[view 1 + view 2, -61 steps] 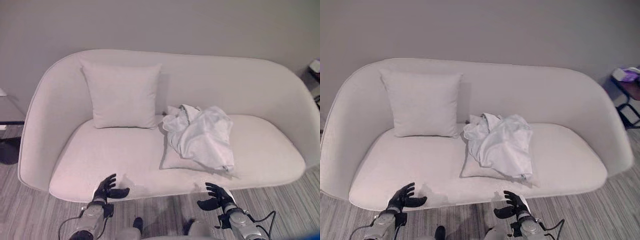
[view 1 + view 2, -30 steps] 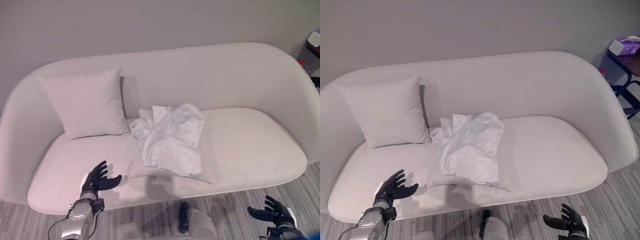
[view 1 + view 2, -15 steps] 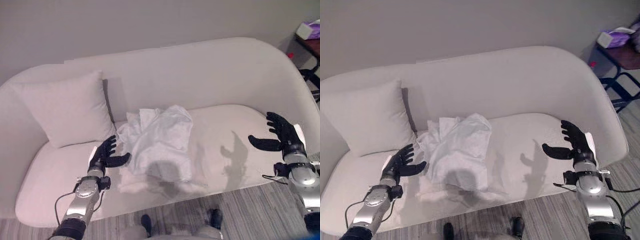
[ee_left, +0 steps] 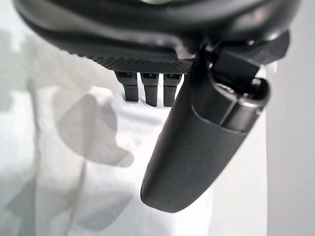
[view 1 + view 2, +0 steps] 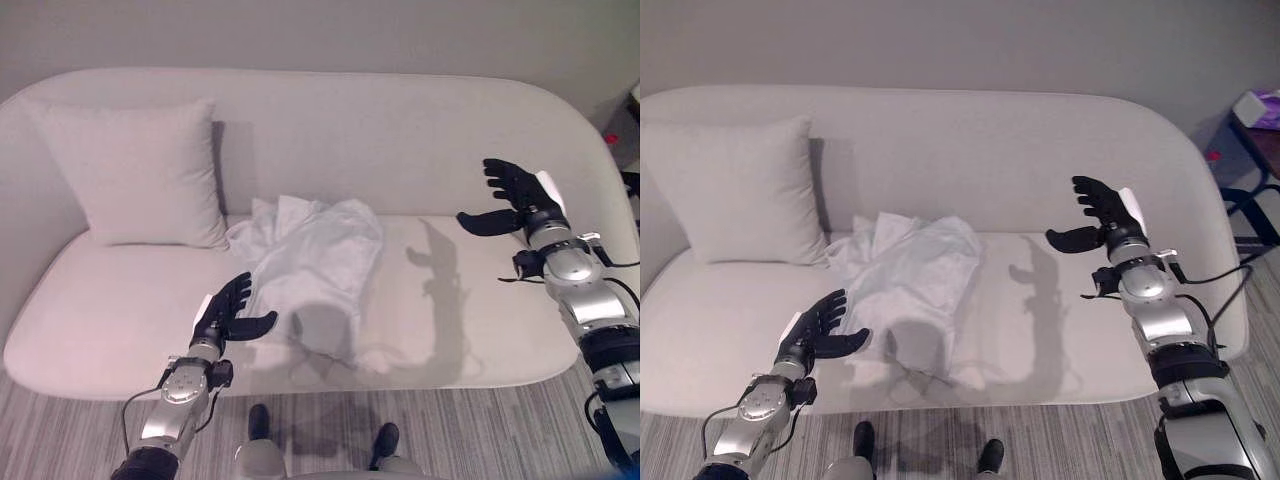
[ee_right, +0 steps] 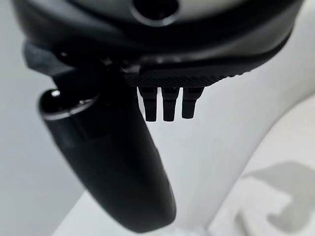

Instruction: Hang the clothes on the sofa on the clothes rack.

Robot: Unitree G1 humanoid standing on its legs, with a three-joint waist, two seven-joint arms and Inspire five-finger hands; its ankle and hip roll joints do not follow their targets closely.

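I should expect a cushion hidden under the white garment (image 5: 312, 250) when I lift it, because the garment bulges toward a pointed near corner (image 5: 348, 356).
A crumpled white garment (image 5: 310, 265) lies on the seat of the pale sofa (image 5: 480, 130), near its middle. My left hand (image 5: 228, 312) hovers open just off the garment's near left edge, fingers spread, holding nothing. The left wrist view has the white cloth (image 4: 64, 162) under that hand's thumb and fingers. My right hand (image 5: 515, 200) is raised open above the right part of the seat, well to the right of the garment, in front of the backrest.
A square pale cushion (image 5: 140, 175) leans against the backrest at the left. Striped grey floor (image 5: 480, 440) runs along the sofa's front edge. A small side table (image 5: 1255, 130) stands past the sofa's right end.
The camera has shifted. My right hand has risen and come in over the right part of the seat. My left hand has also risen and come in, still open, to the garment's near left edge.
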